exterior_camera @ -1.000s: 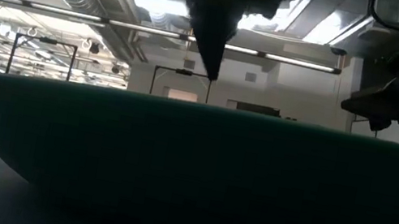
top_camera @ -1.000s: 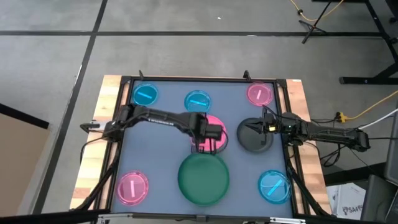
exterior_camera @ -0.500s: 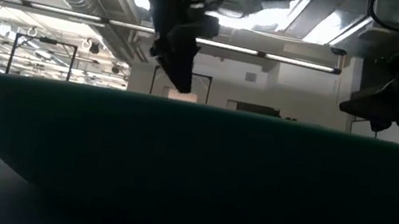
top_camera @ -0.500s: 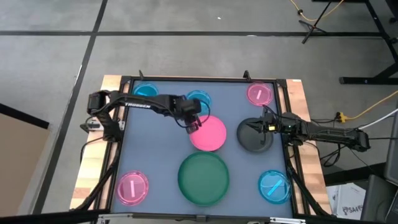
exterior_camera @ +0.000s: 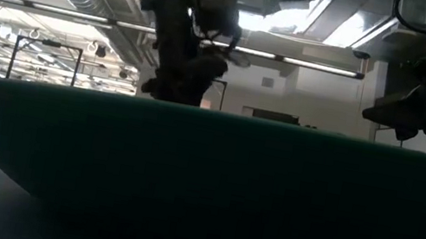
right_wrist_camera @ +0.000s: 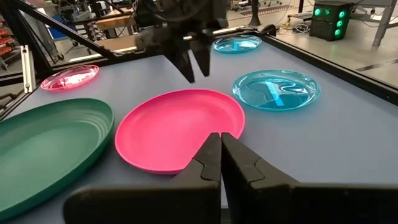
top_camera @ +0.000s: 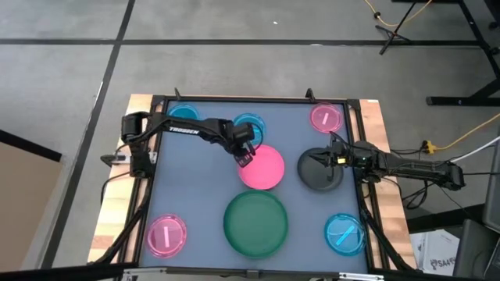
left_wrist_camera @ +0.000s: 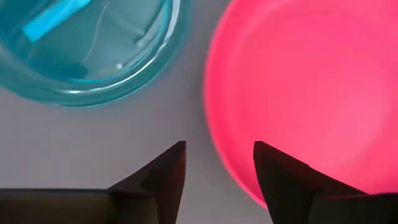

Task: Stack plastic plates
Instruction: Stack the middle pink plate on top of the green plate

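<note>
The pink plate (top_camera: 264, 168) will rest inside the rim of the large dark green plate (top_camera: 255, 225) when I lower it there, because the pink plate is narrower.
The medium pink plate (top_camera: 264, 168) (left_wrist_camera: 311, 81) (right_wrist_camera: 180, 127) lies flat mid-table, beyond the large dark green plate (top_camera: 255, 224) (exterior_camera: 212, 172). My left gripper (top_camera: 247, 158) (left_wrist_camera: 217, 155) is open and low at the pink plate's far-left rim: one finger stands over the plate, the other over bare table. I cannot tell whether it touches. The dark grey plate (top_camera: 320, 176) lies to the right. My right gripper (top_camera: 303, 161) (right_wrist_camera: 216, 140) is shut and hovers over its left part. Small blue plates (top_camera: 248, 126) (top_camera: 183, 117) (top_camera: 344, 234) and small pink plates (top_camera: 326, 118) (top_camera: 166, 236) lie around them.
A raised black frame (top_camera: 258, 100) borders the grey table, with wooden strips (top_camera: 117, 203) outside it. The nearest small blue plate (left_wrist_camera: 87, 50) lies just beyond my left gripper. Bare table shows between the green plate and the small pink plate at the near left.
My left gripper has drawn back from above the pink plate's middle toward the table's far left, then come down at that plate's far-left rim, turning as it went. The plates and my right arm have kept still.
</note>
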`<state>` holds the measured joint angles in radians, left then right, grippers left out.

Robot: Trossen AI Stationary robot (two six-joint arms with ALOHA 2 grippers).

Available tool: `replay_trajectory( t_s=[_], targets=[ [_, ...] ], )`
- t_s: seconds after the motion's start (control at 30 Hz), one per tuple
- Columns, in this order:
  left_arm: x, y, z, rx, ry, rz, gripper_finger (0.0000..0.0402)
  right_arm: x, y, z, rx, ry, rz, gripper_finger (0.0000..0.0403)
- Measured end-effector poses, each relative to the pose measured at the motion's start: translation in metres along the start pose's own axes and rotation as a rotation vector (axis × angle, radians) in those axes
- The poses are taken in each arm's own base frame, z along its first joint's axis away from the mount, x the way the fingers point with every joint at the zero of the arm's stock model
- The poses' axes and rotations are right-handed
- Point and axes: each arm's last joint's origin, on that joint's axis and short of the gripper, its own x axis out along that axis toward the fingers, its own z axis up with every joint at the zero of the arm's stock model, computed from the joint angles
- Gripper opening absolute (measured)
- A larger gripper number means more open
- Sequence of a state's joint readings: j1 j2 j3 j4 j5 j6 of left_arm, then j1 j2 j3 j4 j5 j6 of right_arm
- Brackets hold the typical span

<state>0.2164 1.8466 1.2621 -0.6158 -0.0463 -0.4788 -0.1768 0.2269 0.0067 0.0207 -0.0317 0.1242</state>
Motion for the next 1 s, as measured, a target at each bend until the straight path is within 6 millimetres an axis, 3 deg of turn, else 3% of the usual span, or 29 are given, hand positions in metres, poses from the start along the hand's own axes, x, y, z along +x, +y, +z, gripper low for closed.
replay_trajectory(
  t_s=[0.53, 1.0],
  targets=[
    [0.045, -0.001, 0.001, -0.035, 0.071, -0.088, 0.0168, 0.0, 0.0, 0.0, -0.002, 0.003, 0.001, 0.0001],
    [0.048, -0.002, 0.004, -0.018, 0.032, -0.093, 0.0022, 0.0, 0.0, 0.0, -0.003, 0.003, -0.006, 0.0001]
  ],
)
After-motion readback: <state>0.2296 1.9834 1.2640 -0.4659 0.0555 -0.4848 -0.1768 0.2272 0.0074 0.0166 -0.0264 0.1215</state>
